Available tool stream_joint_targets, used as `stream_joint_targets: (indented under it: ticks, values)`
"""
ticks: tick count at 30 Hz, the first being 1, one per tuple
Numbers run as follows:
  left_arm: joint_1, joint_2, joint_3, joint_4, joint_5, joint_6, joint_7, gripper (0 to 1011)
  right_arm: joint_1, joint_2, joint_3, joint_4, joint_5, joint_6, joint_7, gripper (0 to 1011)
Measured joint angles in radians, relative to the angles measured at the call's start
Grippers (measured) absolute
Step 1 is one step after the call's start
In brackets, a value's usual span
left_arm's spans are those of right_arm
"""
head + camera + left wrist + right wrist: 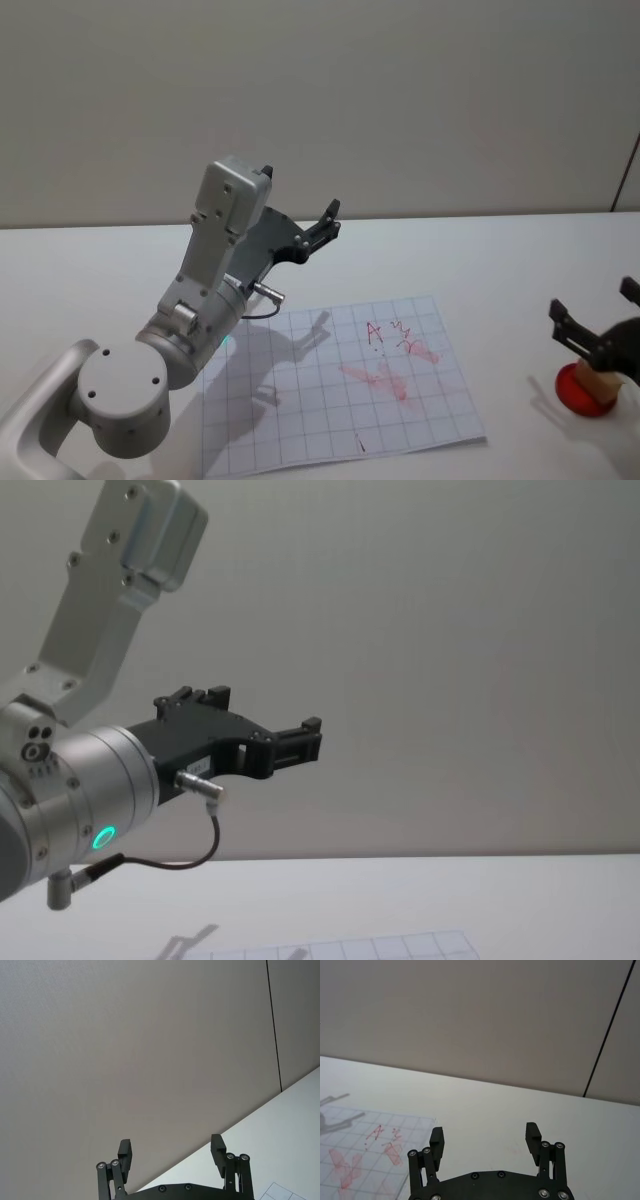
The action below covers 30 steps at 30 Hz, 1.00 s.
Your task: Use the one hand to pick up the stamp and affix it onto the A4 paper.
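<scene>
The A4 paper's corner (434, 1120) rests loose on the smooth white table, so the paper will slide slightly when the robot presses the stamp onto it.
The A4 paper (300, 400) lies flat on the white table, gridded and carrying red marks; it also shows as the paper (355, 1155) and paper (350, 948). The stamp (603, 382), a light-brown wooden block, stands on a red round pad (578, 392) at the table's right, to the right of the sheet. My right gripper (595, 308) hovers open just over it with nothing between its fingers, and is seen again as the right gripper (485, 1137). My left gripper (325, 225) is raised in the air above the sheet's far left, open and empty, also visible as the left gripper (171, 1152) and left gripper (305, 735).
The white table (480, 250) runs back to a plain wall. The raised left arm's silver body (190, 320) with its green light overhangs the paper's left part and casts a shadow on it.
</scene>
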<state>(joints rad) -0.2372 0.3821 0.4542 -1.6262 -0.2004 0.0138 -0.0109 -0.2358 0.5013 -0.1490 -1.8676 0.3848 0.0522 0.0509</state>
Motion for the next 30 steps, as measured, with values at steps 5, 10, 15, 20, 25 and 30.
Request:
stream_joint_targets:
  ticks: [5, 10, 15, 20, 25, 30]
  values:
    - [0.000, 0.000, 0.000, 0.000, 0.000, 0.000, 0.000, 1001, -0.034, 0.025, 0.012, -0.012, -0.009, 0.011, -0.015, 1001]
    - [0.000, 0.000, 0.000, 0.000, 0.000, 0.000, 0.000, 1001, -0.061, 0.046, 0.023, -0.020, -0.018, 0.028, -0.023, 1001]
    - [0.000, 0.000, 0.000, 0.000, 0.000, 0.000, 0.000, 1001, -0.081, 0.062, 0.032, -0.022, -0.022, 0.050, -0.024, 1001]
    - [0.000, 0.000, 0.000, 0.000, 0.000, 0.000, 0.000, 1001, -0.093, 0.070, 0.037, -0.018, -0.022, 0.066, -0.020, 1001]
    - [0.000, 0.000, 0.000, 0.000, 0.000, 0.000, 0.000, 1001, -0.105, 0.077, 0.042, -0.005, -0.020, 0.083, -0.014, 1001]
    - [0.000, 0.000, 0.000, 0.000, 0.000, 0.000, 0.000, 1001, -0.106, 0.076, 0.043, 0.014, -0.020, 0.096, -0.001, 1001]
